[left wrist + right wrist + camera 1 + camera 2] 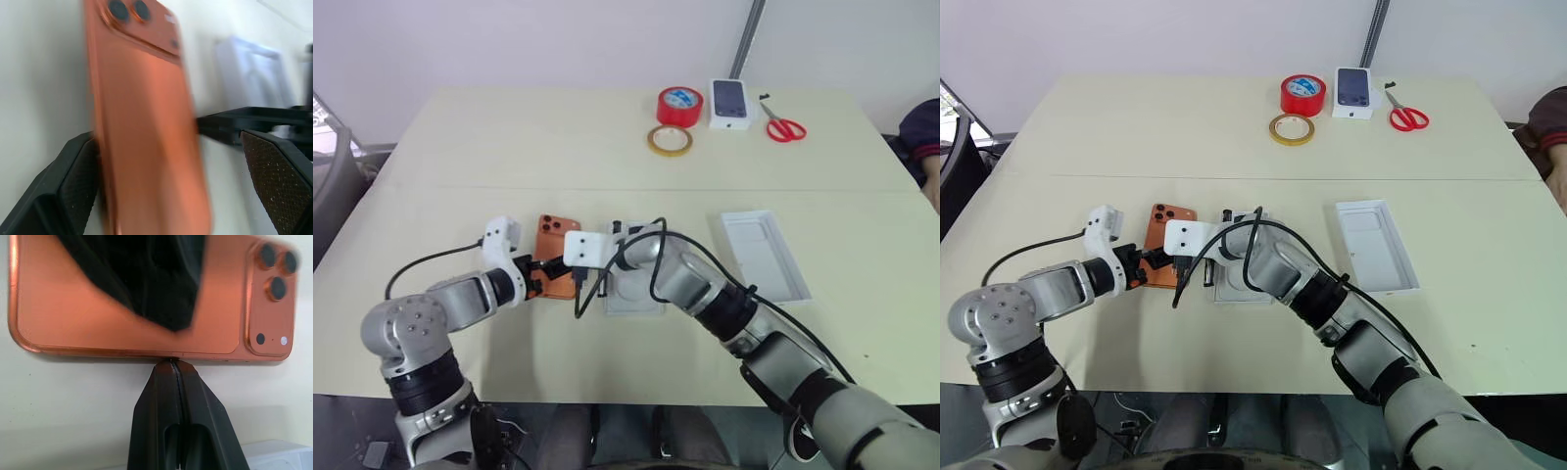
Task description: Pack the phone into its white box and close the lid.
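Note:
The phone (558,244) matches the shape of the shallow hollow in the white box (633,285). It will sit almost even with the box's rim when I lower it.
The copper-orange phone (551,245) lies back up on the table, its camera lenses at the far end. My left gripper (548,273) is open, and its two fingers are at the middle of the phone's long left edge, one of them over the phone's back (146,137), without closing on it. My right gripper (171,363) is shut, and its tips press against the phone's long right edge (73,308). The white box (641,304) sits just right of the phone, partly under my right forearm. A second shallow white tray (766,255) lies further right.
At the table's far side are a red tape roll (680,105), a tan tape roll (670,140), a small white carton with a phone picture (730,103) and red scissors (784,127). A person's sleeve (922,137) shows at the right edge.

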{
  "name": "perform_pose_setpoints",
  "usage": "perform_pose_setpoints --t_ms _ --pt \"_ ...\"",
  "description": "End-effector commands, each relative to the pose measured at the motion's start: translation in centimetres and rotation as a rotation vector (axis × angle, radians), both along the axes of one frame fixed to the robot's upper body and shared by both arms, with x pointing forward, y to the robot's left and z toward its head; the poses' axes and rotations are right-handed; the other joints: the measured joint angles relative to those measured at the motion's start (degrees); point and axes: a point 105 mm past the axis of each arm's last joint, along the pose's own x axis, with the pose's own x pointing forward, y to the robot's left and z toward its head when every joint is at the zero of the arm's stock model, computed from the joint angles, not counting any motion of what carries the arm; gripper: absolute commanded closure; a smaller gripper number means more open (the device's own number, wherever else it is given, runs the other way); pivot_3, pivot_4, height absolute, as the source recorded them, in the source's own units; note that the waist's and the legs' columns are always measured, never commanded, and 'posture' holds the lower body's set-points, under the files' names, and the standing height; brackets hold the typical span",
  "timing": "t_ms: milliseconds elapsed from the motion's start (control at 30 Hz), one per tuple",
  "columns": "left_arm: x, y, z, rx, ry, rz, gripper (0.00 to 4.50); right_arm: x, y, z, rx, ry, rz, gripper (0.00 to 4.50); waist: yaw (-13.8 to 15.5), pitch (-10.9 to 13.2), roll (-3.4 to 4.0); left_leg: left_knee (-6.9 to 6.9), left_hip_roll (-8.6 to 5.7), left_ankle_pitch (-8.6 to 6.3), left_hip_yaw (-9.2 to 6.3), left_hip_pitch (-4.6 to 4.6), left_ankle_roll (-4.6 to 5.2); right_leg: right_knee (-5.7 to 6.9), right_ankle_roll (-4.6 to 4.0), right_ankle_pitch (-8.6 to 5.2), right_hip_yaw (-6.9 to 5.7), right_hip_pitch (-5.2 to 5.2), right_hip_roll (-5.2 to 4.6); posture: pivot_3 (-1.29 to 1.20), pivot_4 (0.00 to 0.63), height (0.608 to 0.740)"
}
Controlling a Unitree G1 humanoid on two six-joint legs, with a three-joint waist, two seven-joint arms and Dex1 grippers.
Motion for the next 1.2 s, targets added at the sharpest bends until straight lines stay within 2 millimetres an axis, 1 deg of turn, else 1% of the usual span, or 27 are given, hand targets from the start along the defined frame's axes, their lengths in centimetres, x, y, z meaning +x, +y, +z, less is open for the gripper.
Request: perform_pose_setpoints --t_ms 33,133,267,367,400,467,600,867,1200 --pt "-0.3 -1.2 -0.2 -0.070 0.033 -0.052 0.02 -0.8 0.9 0.9 0.031 -0.021 0.047 4.50 -0.1 0.0 0.00 -0.02 0.01 0.00 0.00 0.00 -0.01 0.00 0.00 0.00 0.00 -0.01 0.01 0.00 0.150 0.736" --pt "-0.1 -0.6 -0.3 -0.056 0.040 -0.025 0.02 -0.8 0.9 0.9 0.031 -0.021 0.046 4.50 -0.2 0.0 0.00 -0.02 0.02 0.02 0.00 0.00 -0.03 0.00 0.00 0.00 0.01 -0.02 0.03 0.00 0.150 0.736" --pt "0.2 0.9 -0.5 -0.047 0.055 0.049 0.02 -0.8 0.8 0.9 0.032 -0.021 0.045 4.50 -0.3 0.0 -0.01 -0.03 0.02 0.02 0.00 0.00 -0.04 0.00 0.00 0.00 0.01 -0.03 0.04 0.00 0.150 0.736" --pt "0.5 1.9 -0.4 -0.075 0.055 0.102 0.02 -0.8 0.7 0.8 0.032 -0.021 0.043 4.50 -0.4 0.0 -0.01 -0.04 0.04 0.03 0.00 0.00 -0.05 0.00 0.00 0.00 0.01 -0.04 0.06 0.00 0.150 0.736" --pt "0.6 2.1 -0.3 -0.081 0.055 0.114 0.26 -0.9 0.6 0.8 0.032 -0.022 0.044 4.50 -0.4 0.0 -0.01 -0.04 0.04 0.03 0.00 0.00 -0.06 0.00 0.00 0.00 0.01 -0.04 0.06 0.00 0.150 0.736" --pt "0.5 2.3 -0.3 -0.081 0.056 0.121 0.87 -0.9 0.6 0.8 0.031 -0.023 0.046 4.50 -0.5 0.0 -0.02 -0.05 0.04 0.03 0.00 0.00 -0.06 0.00 0.00 0.00 0.02 -0.05 0.06 0.00 0.150 0.736" --pt "0.4 2.7 -0.3 -0.090 0.056 0.127 2.76 -1.0 0.6 1.1 0.034 -0.027 0.050 4.50 -0.5 0.0 -0.03 -0.10 0.05 0.05 0.01 -0.04 -0.09 0.00 0.00 0.00 0.04 -0.14 0.08 0.00 0.150 0.736" --pt "-0.4 3.7 -0.9 -0.103 0.079 0.158 2.76 -1.1 0.4 1.7 0.041 -0.038 0.057 4.50 -0.5 0.0 -0.09 -0.18 0.07 0.07 0.02 -0.04 -0.13 0.01 0.00 0.00 0.07 -0.19 0.09 0.00 0.150 0.736" --pt "-0.6 3.8 -0.8 -0.103 0.084 0.149 2.76 -1.1 0.0 2.0 0.044 -0.046 0.053 4.50 -0.5 0.0 -0.10 -0.17 0.08 0.07 0.02 -0.08 -0.14 0.00 0.00 0.00 0.06 -0.24 0.09 0.00 0.150 0.736"
